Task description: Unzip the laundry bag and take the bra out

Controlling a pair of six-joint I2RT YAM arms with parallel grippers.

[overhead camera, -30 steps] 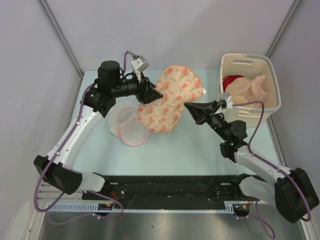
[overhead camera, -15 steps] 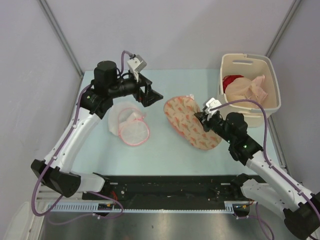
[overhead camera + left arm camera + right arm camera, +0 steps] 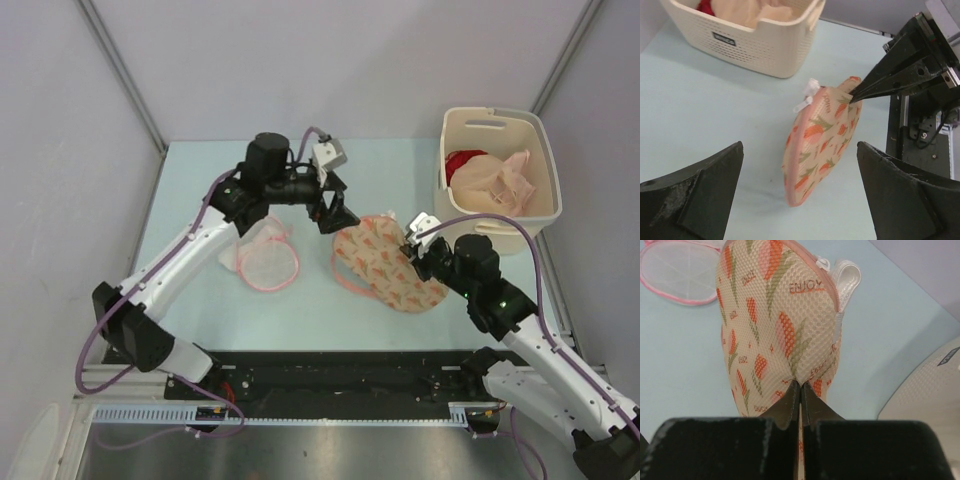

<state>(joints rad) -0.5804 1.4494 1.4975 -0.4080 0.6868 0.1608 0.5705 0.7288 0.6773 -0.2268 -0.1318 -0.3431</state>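
Observation:
The laundry bag's side is in my right gripper beside the pink zipper edging, so my left gripper should hold the bag's end steady while my right gripper takes the zipper edging.
The laundry bag, cream-peach with red-pink motifs and pink edging, hangs from my right gripper, right of the table's centre. My right gripper is shut on a fold of its fabric, seen closely in the right wrist view. My left gripper is open and empty, well above the bag's left end; its fingers stand wide, with the bag below them. A white strap-like loop pokes out by the zipper at the bag's far end. No more of the bra shows.
A round white mesh item with pink trim lies to the left of the bag. A cream basket at the back right holds a red garment and a peach one. The black rail runs along the near edge.
The bag was held up between both grippers; the left gripper let go. The right gripper carried it right and down, still holding it above the table. The left arm has swung right, to the bag.

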